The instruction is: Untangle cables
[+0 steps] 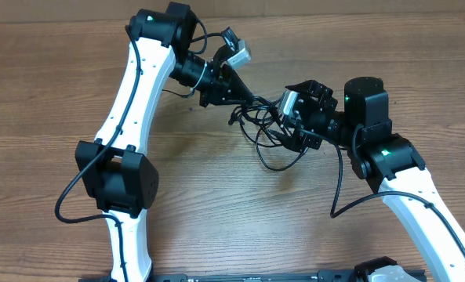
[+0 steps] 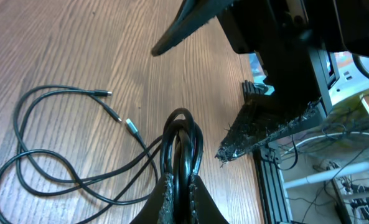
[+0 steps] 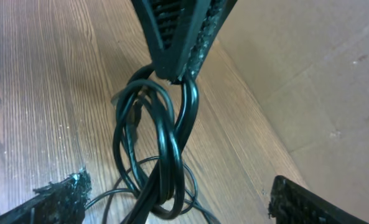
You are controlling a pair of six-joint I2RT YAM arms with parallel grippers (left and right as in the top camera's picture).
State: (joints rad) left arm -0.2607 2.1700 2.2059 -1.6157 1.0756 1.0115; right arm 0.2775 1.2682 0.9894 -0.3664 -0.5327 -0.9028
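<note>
The bunched coils (image 3: 145,118) hang loose under the left gripper, so the robot's right gripper should clamp the lower part of the bundle (image 3: 162,194) while the left gripper pulls its loop away.
The cables (image 1: 271,145) are thin black cords, tangled above the wooden table between both arms. My left gripper (image 2: 183,200) is shut on a bunched loop of cable (image 2: 183,146). From that loop, loose strands (image 2: 41,168) with silver-tipped plugs (image 2: 131,127) trail above the table. In the right wrist view the left gripper (image 3: 178,43) holds the knotted bundle (image 3: 165,137) from above. My right gripper (image 3: 184,199) stands wide open around the lower part of the bundle. Its fingertips (image 3: 60,196) are well clear of the cords. Overhead, the left gripper (image 1: 254,99) and right gripper (image 1: 285,125) nearly meet.
The table (image 1: 216,211) ends beside a black metal rail (image 2: 271,180), with wires and equipment (image 2: 346,149) beyond it. A tan wall (image 3: 321,81) borders the far table edge.
</note>
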